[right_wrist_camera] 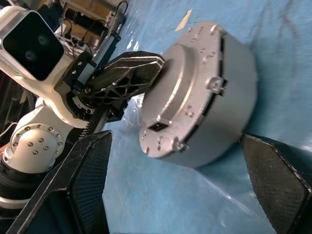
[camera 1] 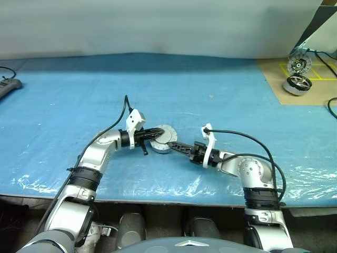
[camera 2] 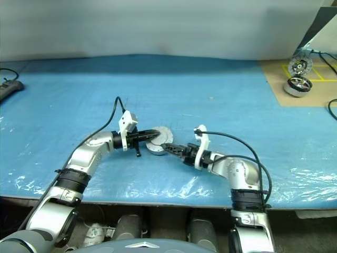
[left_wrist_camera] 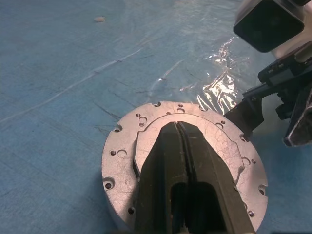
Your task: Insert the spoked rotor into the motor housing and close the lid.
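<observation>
I expect the lid to stay on and come up with the motor housing [right_wrist_camera: 228, 107] when I lift, because my right gripper's open fingers are placed to squeeze the lid [right_wrist_camera: 210, 100] and the drum together first.
The motor housing [camera 1: 160, 147] is a short silver drum in the middle of the blue table. A silver disc with small holes, the lid [left_wrist_camera: 146, 146], lies flat on top of it. My left gripper [left_wrist_camera: 178, 126] is shut with nothing between its fingers, and its tips rest on the lid's middle. My right gripper [camera 1: 171, 144] comes in low from the right and is open. The drum's side wall [right_wrist_camera: 229, 97] lies ahead of the right fingers [right_wrist_camera: 87, 180], between them. The spoked rotor is on the tan board at the far right corner.
A tan board [camera 1: 274, 79] at the far right corner carries two shiny round parts [camera 1: 296, 84]. A dark device [camera 1: 8, 87] lies at the far left edge. Wrinkled clear film [camera 1: 305, 176] covers the table's front edge.
</observation>
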Controlling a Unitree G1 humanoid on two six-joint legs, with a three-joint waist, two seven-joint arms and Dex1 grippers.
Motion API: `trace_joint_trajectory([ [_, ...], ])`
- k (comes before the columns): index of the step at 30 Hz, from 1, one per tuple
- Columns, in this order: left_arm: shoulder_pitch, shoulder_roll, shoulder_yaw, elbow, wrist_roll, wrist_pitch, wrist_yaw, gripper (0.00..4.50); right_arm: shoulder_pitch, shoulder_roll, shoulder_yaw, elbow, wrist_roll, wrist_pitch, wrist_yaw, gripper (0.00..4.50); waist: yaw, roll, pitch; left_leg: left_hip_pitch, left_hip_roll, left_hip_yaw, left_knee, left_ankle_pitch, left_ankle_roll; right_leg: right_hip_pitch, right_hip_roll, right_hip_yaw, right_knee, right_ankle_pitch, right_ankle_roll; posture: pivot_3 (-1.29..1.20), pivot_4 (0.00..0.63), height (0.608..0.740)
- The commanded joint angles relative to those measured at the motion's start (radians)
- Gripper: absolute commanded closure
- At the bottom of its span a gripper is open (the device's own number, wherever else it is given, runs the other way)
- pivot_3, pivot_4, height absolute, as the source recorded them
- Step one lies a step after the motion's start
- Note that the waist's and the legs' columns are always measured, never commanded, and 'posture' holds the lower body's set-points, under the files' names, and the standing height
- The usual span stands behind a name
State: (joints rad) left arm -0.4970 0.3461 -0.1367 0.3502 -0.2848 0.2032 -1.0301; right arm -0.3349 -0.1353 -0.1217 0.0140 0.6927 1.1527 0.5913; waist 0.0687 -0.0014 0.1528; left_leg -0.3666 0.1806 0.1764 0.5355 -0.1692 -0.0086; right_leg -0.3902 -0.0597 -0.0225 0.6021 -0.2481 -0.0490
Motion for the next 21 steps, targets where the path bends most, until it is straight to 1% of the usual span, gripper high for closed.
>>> trace_joint_trajectory([
  [1,0.023,0.005,-0.012,0.021,0.025,0.019,0.008,4.50,-0.037,0.025,0.013,0.055,0.006,-0.002,-0.016,0.04,0.000,0.000,0.000,-0.001,0.000,0.000,0.000,0.000,0.000,0.000,0.000,0.000,0.000,0.001,-0.002,0.00,0.150,0.740],
  [3,0.025,0.004,-0.013,0.018,0.026,0.020,0.007,4.50,-0.060,0.037,0.005,0.071,0.014,-0.008,-0.019,0.04,-0.001,0.000,0.000,-0.001,0.000,0.000,0.000,0.000,0.000,0.000,0.000,0.000,0.000,0.001,-0.002,0.00,0.150,0.740],
  [5,0.024,0.003,-0.013,0.016,0.027,0.021,0.007,4.50,-0.069,0.046,0.000,0.073,0.019,-0.016,-0.020,0.45,-0.001,0.000,0.000,-0.001,0.000,0.000,0.000,0.000,0.000,-0.001,0.000,0.000,0.000,0.001,-0.002,0.00,0.150,0.740],
  [6,0.024,0.004,-0.013,0.015,0.027,0.021,0.007,4.50,-0.069,0.048,-0.003,0.073,0.022,-0.018,-0.020,0.72,-0.001,0.000,0.000,-0.001,0.000,0.000,0.000,0.000,0.000,-0.001,0.000,0.000,0.000,0.001,-0.002,0.00,0.150,0.740],
  [10,0.023,0.007,-0.011,0.017,0.029,0.022,0.005,4.50,-0.059,0.042,-0.006,0.077,0.027,-0.025,-0.015,2.10,0.000,0.000,0.000,-0.004,0.000,0.000,0.000,0.000,0.000,-0.003,0.000,0.000,0.000,0.001,-0.002,0.00,0.150,0.740],
  [14,0.020,0.008,-0.010,0.020,0.031,0.024,0.000,4.50,-0.056,0.039,0.003,0.073,0.025,-0.037,-0.014,3.18,0.000,0.000,0.000,-0.005,0.000,0.000,-0.001,0.000,-0.001,-0.005,0.000,0.000,0.000,0.001,-0.003,0.00,0.150,0.740],
  [18,0.017,0.008,-0.007,0.007,0.015,0.028,-0.023,4.50,-0.054,0.039,0.002,0.069,0.025,-0.043,-0.018,3.19,0.000,0.000,0.000,-0.005,0.000,0.000,-0.001,0.000,-0.001,-0.004,0.000,0.000,0.000,0.001,-0.003,0.00,0.150,0.740],
  [20,0.021,0.008,0.010,-0.024,-0.025,0.046,-0.053,4.50,-0.050,0.040,-0.004,0.067,0.028,-0.043,-0.021,3.19,0.000,0.000,0.000,-0.005,0.000,0.000,-0.001,0.000,-0.001,-0.005,0.000,0.000,0.000,0.001,-0.003,0.00,0.150,0.740],
  [21,0.022,0.007,0.039,-0.058,-0.086,0.097,-0.072,4.50,-0.046,0.039,-0.011,0.061,0.035,-0.041,-0.020,3.19,0.000,0.000,0.000,-0.005,0.000,0.000,-0.001,0.000,-0.001,-0.005,0.000,0.000,0.000,0.001,-0.003,0.00,0.150,0.740],
])
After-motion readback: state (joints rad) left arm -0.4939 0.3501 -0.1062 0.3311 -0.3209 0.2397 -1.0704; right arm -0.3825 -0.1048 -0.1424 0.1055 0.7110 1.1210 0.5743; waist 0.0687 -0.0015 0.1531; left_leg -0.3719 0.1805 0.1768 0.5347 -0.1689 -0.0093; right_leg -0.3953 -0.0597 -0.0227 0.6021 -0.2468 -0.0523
